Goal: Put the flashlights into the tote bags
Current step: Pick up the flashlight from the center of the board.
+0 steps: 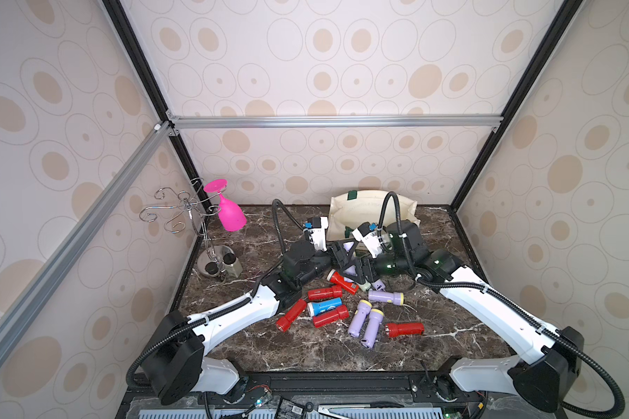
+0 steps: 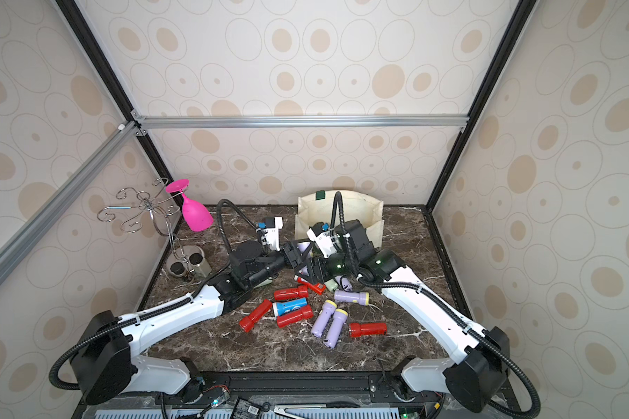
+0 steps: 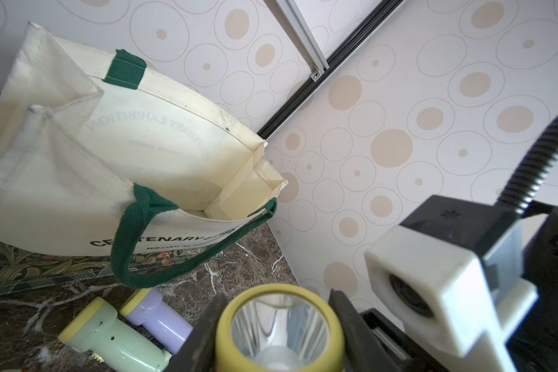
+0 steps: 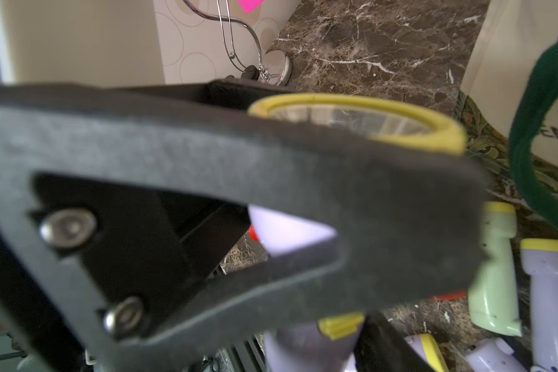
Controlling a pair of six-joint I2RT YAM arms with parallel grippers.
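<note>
The lilac flashlight (image 2: pixel 303 247) is in my left gripper and the tote bag's opening (image 1: pixel 372 210) is on my right gripper's side, so my left gripper should pass the flashlight over first.
The cream tote bag (image 1: pixel 371 210) (image 3: pixel 142 145) stands open at the back of the table, its green handle hanging over the front. Just in front of it, my left gripper (image 1: pixel 346 248) (image 3: pixel 276 309) is shut on a lilac flashlight (image 3: pixel 277 331) with a yellow ring, lens facing up. Right beside it and lower, my right gripper (image 1: pixel 354 270) (image 4: pixel 319 351) has the lower part of the same flashlight (image 4: pixel 303 348) between its jaws. The left gripper's finger (image 4: pixel 271 193) hides whether they grip. Several red, lilac, one blue (image 1: pixel 324 307) and two pale green flashlights (image 3: pixel 110 341) lie loose nearer the front.
A pink goblet (image 1: pixel 227 210) hangs on a chrome rack (image 1: pixel 182 214) at the back left, with two small bottles (image 1: pixel 220 265) at its base. Patterned walls close the table on three sides. The two grippers are nearly touching.
</note>
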